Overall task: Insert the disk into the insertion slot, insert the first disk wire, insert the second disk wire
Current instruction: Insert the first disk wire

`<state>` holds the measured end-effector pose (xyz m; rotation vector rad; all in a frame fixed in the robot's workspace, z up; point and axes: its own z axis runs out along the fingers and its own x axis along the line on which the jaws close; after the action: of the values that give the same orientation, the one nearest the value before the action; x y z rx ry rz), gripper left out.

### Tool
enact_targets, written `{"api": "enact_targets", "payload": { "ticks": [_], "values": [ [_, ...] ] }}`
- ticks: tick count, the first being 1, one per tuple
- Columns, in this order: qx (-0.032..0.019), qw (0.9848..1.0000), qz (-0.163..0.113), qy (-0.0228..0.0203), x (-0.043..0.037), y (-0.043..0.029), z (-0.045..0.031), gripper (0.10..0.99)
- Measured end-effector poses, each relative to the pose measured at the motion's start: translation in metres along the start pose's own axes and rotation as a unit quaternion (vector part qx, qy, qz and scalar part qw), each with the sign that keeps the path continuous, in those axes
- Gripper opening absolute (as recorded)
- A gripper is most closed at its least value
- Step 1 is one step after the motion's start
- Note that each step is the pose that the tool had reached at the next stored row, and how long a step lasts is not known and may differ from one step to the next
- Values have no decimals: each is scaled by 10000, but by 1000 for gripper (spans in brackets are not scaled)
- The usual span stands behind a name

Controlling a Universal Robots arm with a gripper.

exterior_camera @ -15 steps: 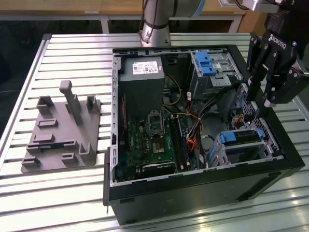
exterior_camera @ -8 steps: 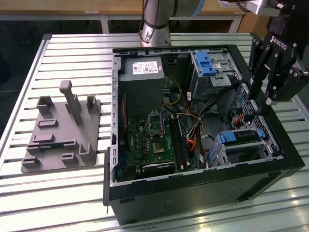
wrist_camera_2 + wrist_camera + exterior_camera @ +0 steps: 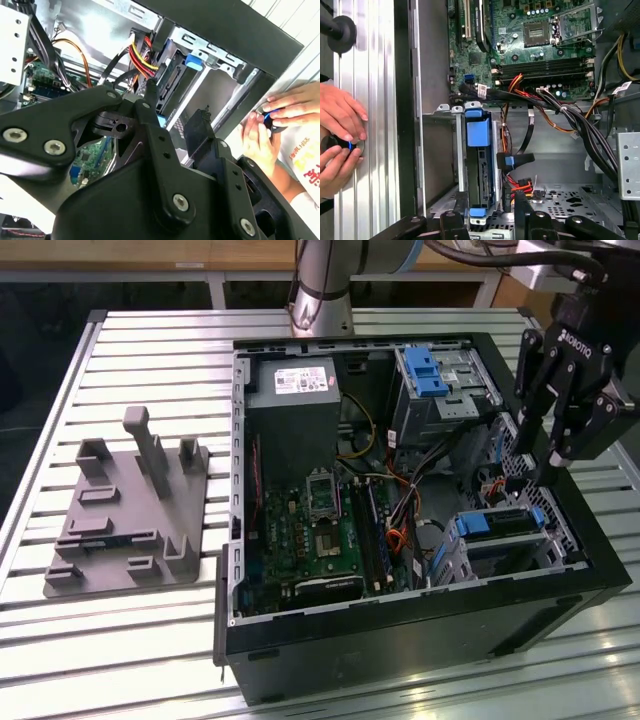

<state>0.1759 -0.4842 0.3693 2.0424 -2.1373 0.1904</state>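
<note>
The disk wire's loose strands [image 3: 520,188] make a curve next to the disk, so the disk wire should bend across and stay in place when I push its plug [image 3: 525,182] in.
The disk [image 3: 479,165], black in a bright blue carrier, sits inside the insertion slot [image 3: 440,165], a low grey sheet-metal cage in the open computer case. The exterior view shows the disk [image 3: 500,524] at the case's right front corner. A black cable with a blue plug [image 3: 509,161] and a red, yellow and black wire bundle [image 3: 522,182] hang right beside the disk; I cannot tell whether either is plugged in. My gripper [image 3: 538,468] hovers just above the cage, open and empty. In both wrist views the gripper [image 3: 485,215] [image 3: 177,102] has the disk's end between its spread fingertips.
A person's hands [image 3: 337,140] [image 3: 272,125] hold a small blue and black object on the slatted table just outside the case wall. A taller metal bay with a blue latch [image 3: 432,370], the motherboard [image 3: 310,530] and a grey fixture [image 3: 130,510] are in view.
</note>
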Motion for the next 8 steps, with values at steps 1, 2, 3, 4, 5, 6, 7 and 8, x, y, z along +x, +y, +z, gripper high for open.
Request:
{"api": "enact_targets", "payload": {
  "ticks": [1, 2, 3, 4, 5, 6, 7, 8],
  "values": [
    [1, 10000, -3, -1, -3, -1, 15, 498],
    [1, 10000, -4, -1, -6, -2, 28, 498],
    [1, 10000, -5, -2, -10, -2, 42, 498],
    [1, 10000, -6, -2, -12, -2, 51, 482],
    [1, 10000, -6, -2, -13, -2, 58, 482],
    [2, 10000, -7, -2, -14, -3, 63, 420],
    [2, 10000, -9, -3, -16, -3, 68, 420],
    [2, 10000, -12, -4, -17, -5, 72, 349]
  ]
}}
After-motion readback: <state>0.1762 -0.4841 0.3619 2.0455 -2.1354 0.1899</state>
